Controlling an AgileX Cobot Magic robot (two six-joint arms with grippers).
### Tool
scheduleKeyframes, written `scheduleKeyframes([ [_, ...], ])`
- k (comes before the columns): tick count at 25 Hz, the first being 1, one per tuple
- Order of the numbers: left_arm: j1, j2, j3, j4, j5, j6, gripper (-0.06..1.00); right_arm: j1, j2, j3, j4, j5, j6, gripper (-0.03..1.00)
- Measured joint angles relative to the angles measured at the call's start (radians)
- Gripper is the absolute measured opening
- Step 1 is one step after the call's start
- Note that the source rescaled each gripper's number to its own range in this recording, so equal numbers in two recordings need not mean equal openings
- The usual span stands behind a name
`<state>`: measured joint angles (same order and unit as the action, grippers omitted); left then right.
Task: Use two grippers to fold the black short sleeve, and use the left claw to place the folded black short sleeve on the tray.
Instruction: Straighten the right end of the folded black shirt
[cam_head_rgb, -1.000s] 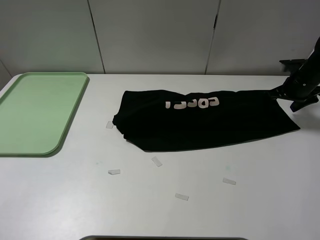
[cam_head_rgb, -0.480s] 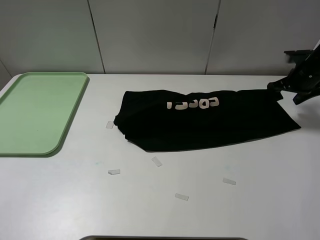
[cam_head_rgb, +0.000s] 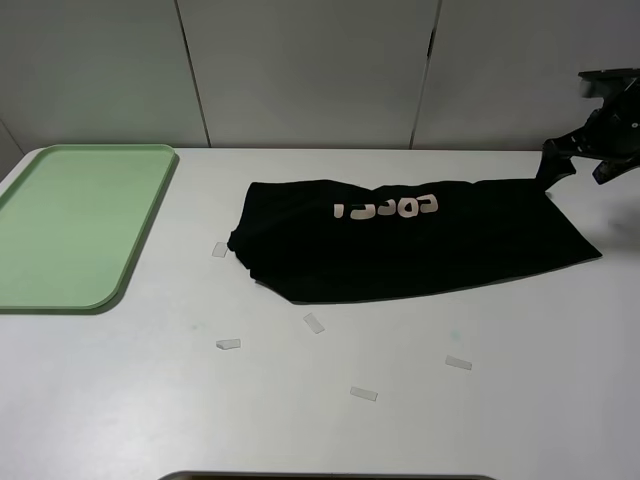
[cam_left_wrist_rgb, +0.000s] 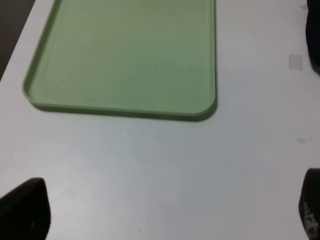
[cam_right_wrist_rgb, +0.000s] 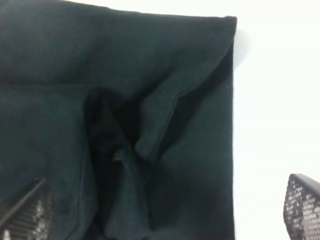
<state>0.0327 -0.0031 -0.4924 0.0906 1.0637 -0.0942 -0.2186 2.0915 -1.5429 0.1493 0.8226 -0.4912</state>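
Observation:
My gripper will carry the end of the black short sleeve (cam_head_rgb: 553, 232) inward, and as it has limp creases (cam_right_wrist_rgb: 145, 142), it will fold over and cover some white letters.
The black short sleeve (cam_head_rgb: 410, 240) lies flat on the white table, folded into a long band with white letters facing up. My right gripper (cam_head_rgb: 577, 168) hovers just above its far right corner. In the right wrist view the gripper (cam_right_wrist_rgb: 165, 215) is open, with bunched, creased cloth (cam_right_wrist_rgb: 125, 125) below and between its fingers. The green tray (cam_head_rgb: 100, 303) sits at the far left. My left gripper (cam_left_wrist_rgb: 167, 212) is open over bare table just in front of the tray (cam_left_wrist_rgb: 120, 111); it is out of the exterior view.
Several small pieces of clear tape lie on the table in front of the shirt, such as one piece (cam_head_rgb: 314, 322) and another (cam_head_rgb: 363, 394). One tape piece (cam_head_rgb: 219, 249) lies between tray and shirt. A grey panelled wall stands behind.
My right gripper has risen up and back from the shirt's right corner. The shirt has stayed in place.

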Motion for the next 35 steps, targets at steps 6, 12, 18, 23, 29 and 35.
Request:
scheduleKeyframes([
  [6,0.0,0.0,0.0,0.0,0.0,0.0,1.0,0.0,0.087,0.0,-0.003,-0.04,0.0,1.0],
  [12,0.0,0.0,0.0,0.0,0.0,0.0,1.0,0.0,0.139,0.0,-0.006,-0.083,0.0,1.0],
  [18,0.0,0.0,0.0,0.0,0.0,0.0,1.0,0.0,0.177,-0.006,0.008,-0.091,0.0,1.0],
  [23,0.0,0.0,0.0,0.0,0.0,0.0,1.0,-0.003,0.198,-0.016,0.032,-0.079,-0.002,1.0],
  [29,0.0,0.0,0.0,0.0,0.0,0.0,1.0,-0.003,0.218,-0.024,0.059,-0.07,-0.026,0.85],
  [35,0.0,0.0,0.0,0.0,0.0,0.0,1.0,-0.003,0.225,-0.026,0.116,-0.058,-0.027,0.48],
])
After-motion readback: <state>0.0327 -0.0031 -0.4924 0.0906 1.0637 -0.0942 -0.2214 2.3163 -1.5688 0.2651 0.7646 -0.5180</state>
